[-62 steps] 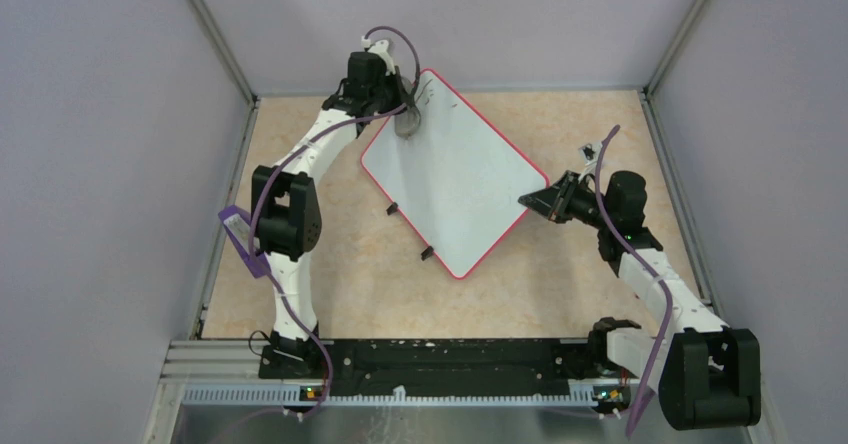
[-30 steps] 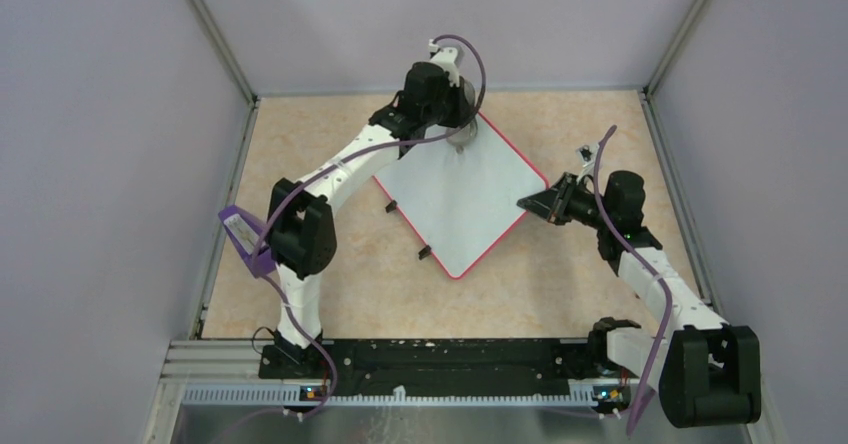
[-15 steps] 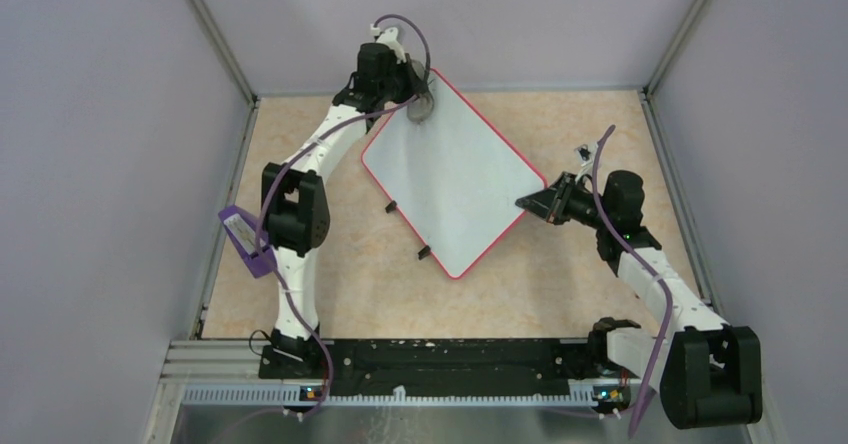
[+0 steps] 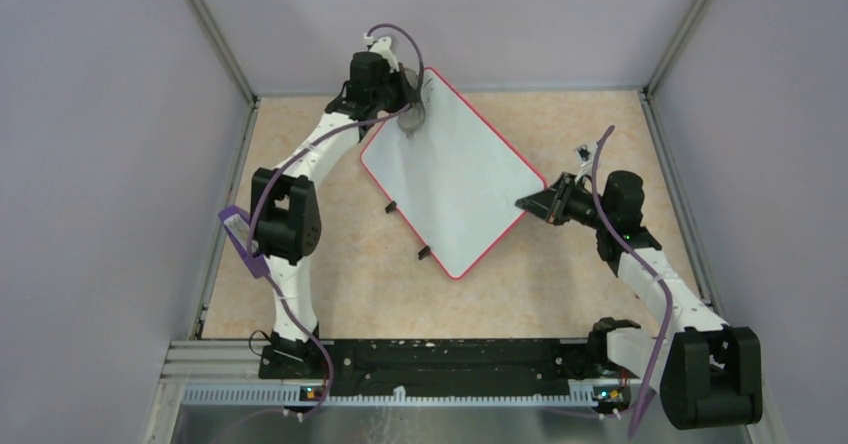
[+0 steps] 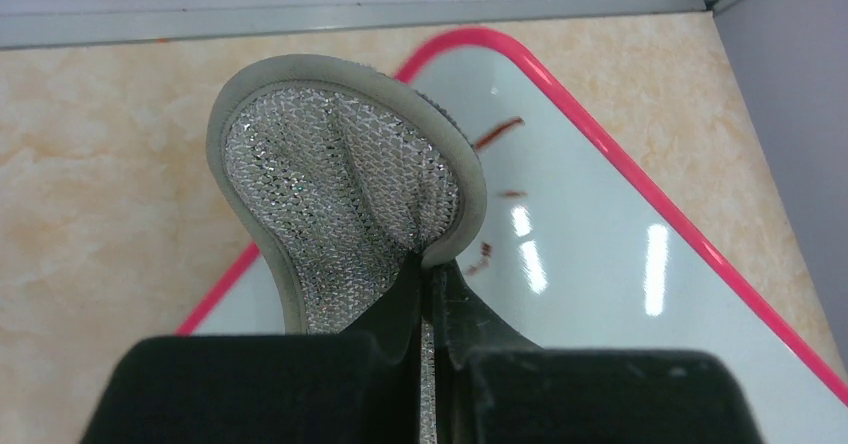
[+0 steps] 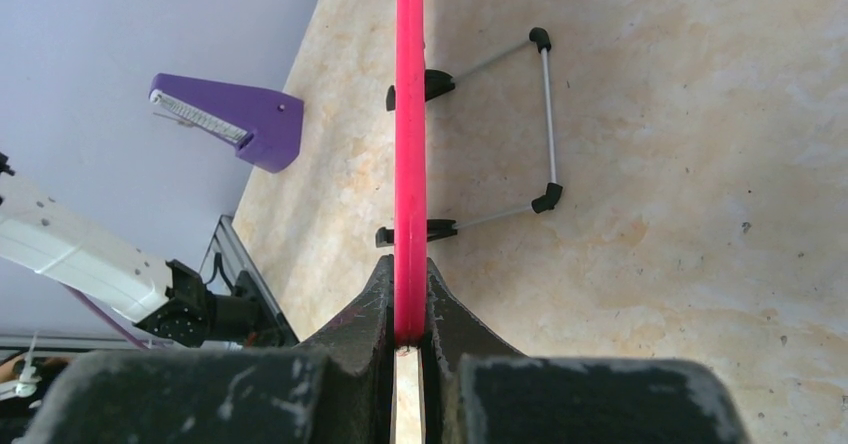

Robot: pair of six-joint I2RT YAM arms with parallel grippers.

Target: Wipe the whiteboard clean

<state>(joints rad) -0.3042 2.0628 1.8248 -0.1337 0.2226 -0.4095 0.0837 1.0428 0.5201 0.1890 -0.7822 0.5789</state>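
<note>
My left gripper needs to sweep the grey mesh pad to the right, because the pad sticks out over the whiteboard's rim and red-brown marks lie beside the pad. The pad should go across those marks.
The whiteboard is white with a red-pink rim and stands tilted on the table, its two black feet at its near-left edge. A few red-brown marks show near its far corner in the left wrist view. My left gripper is shut on a grey mesh wiping pad that lies against the board's far-left corner. My right gripper is shut on the board's right rim, seen edge-on in the right wrist view.
A purple wedge-shaped piece sits by the left arm; it also shows in the right wrist view. The board's wire stand rests on the beige table. Walls enclose the table left, right and back.
My left gripper swept the pad from the board's far-left corner to its upper right edge and back to the far-left corner. My right gripper kept its hold on the rim.
</note>
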